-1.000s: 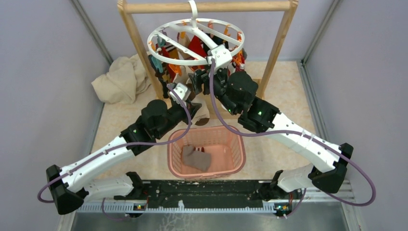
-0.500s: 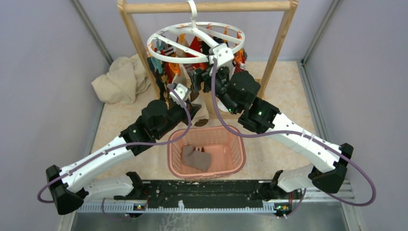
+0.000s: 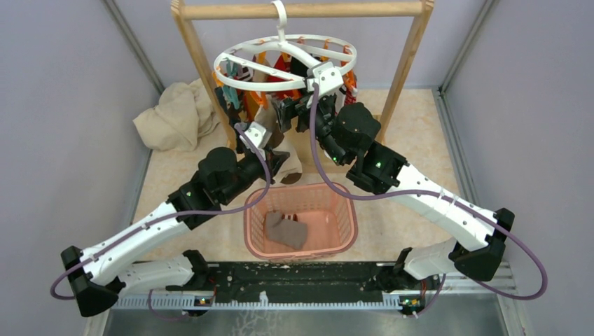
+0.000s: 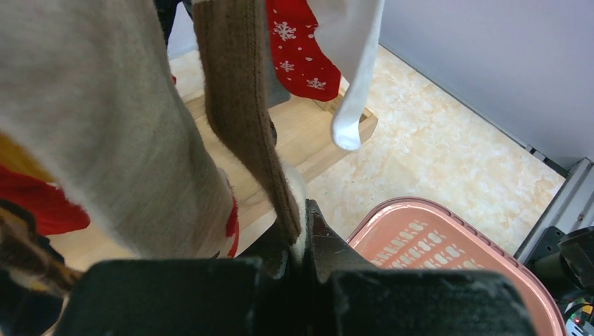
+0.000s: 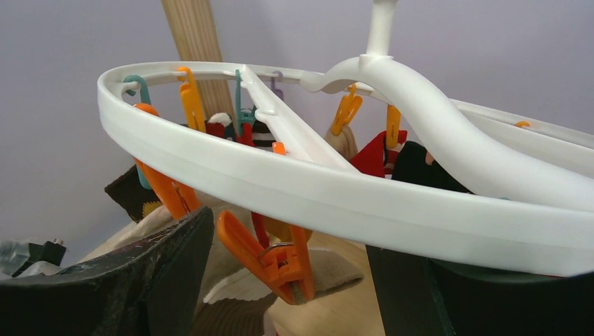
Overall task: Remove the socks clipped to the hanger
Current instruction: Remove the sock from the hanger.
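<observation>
Next, I squeeze the clip's handles [image 5: 240, 234] with my right gripper before my left gripper pulls down, because the orange clip is pinching the cuff of the sock [image 5: 330, 271] in my left gripper.
The white ring hanger [image 3: 242, 75] hangs by its hook from the wooden rail, with orange and teal clips around its rim. Mixed socks [image 3: 280, 70] hang under it. My left gripper [image 4: 302, 234] is shut on the lower end of a brown sock [image 4: 242, 119], beside a tan sock [image 4: 105, 140], a red snowflake sock [image 4: 298, 52] and a white sock [image 4: 354, 91]. My right gripper [image 5: 287, 259] is open just under the ring [image 5: 294, 185]. Its fingers stand either side of an orange clip [image 5: 277, 260] that pinches a tan sock cuff [image 5: 333, 274].
A pink slotted basket [image 3: 348, 224] stands on the table in front of the frame, with a grey sock [image 3: 284, 229] in it. Its rim [image 4: 448, 238] shows below the left gripper. A beige cloth heap [image 3: 175, 115] lies at the back left. The wooden rail frame [image 3: 301, 10] spans the back.
The right gripper's jaws have widened around the orange clip. The near side of the ring has risen a little. The left arm has shifted slightly left, still holding the brown sock.
</observation>
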You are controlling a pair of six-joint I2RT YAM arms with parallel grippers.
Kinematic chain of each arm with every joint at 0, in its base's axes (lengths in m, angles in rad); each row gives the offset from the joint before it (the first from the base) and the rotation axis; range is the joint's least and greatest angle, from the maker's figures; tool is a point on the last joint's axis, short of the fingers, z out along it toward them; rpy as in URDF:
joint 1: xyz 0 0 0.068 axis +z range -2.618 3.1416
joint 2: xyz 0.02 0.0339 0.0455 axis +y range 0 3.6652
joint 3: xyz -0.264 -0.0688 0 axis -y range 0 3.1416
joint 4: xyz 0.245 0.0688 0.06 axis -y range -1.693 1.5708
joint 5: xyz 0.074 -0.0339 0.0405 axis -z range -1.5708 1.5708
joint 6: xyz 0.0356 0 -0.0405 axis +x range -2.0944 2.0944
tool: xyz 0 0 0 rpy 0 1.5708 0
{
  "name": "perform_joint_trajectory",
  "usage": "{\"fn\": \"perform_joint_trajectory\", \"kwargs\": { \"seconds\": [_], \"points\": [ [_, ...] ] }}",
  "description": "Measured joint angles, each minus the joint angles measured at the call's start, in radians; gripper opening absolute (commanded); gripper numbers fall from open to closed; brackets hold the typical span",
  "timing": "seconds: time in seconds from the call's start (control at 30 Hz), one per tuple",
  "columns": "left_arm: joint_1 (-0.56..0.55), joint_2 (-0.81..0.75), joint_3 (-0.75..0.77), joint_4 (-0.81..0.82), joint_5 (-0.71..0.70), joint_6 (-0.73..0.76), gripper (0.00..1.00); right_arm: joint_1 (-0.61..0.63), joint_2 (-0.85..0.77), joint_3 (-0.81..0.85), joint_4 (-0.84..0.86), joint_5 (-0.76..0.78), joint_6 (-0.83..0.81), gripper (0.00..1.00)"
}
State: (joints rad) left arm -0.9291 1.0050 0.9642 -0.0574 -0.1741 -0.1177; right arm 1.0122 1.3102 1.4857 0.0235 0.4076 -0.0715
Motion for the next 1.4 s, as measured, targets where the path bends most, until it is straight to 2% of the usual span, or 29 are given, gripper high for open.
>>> {"fn": "perform_joint_trajectory", "kwargs": {
  "seconds": [0.47,0.8,1.0,1.1,1.3,1.4],
  "points": [
    [0.0,-0.087,0.024,-0.12,-0.004,-0.031,0.0,0.0,0.0,0.0,0.019,0.0,0.004,0.71],
    [0.0,-0.102,0.024,-0.171,-0.01,-0.048,0.0,0.0,0.0,0.0,0.029,-0.001,0.004,0.76],
    [0.0,-0.105,0.024,-0.177,-0.017,-0.051,0.0,0.0,0.0,-0.002,0.056,-0.006,0.005,0.69],
    [0.0,-0.105,0.024,-0.178,-0.018,-0.052,0.0,0.0,-0.002,-0.016,0.074,-0.01,0.005,0.6],
    [0.0,-0.105,0.024,-0.179,-0.017,-0.055,0.0,0.0,-0.002,-0.044,0.1,-0.015,0.012,0.58],
    [0.0,-0.104,0.024,-0.179,-0.017,-0.058,0.0,0.0,-0.004,-0.051,0.109,-0.017,0.012,0.52]
  ]
}}
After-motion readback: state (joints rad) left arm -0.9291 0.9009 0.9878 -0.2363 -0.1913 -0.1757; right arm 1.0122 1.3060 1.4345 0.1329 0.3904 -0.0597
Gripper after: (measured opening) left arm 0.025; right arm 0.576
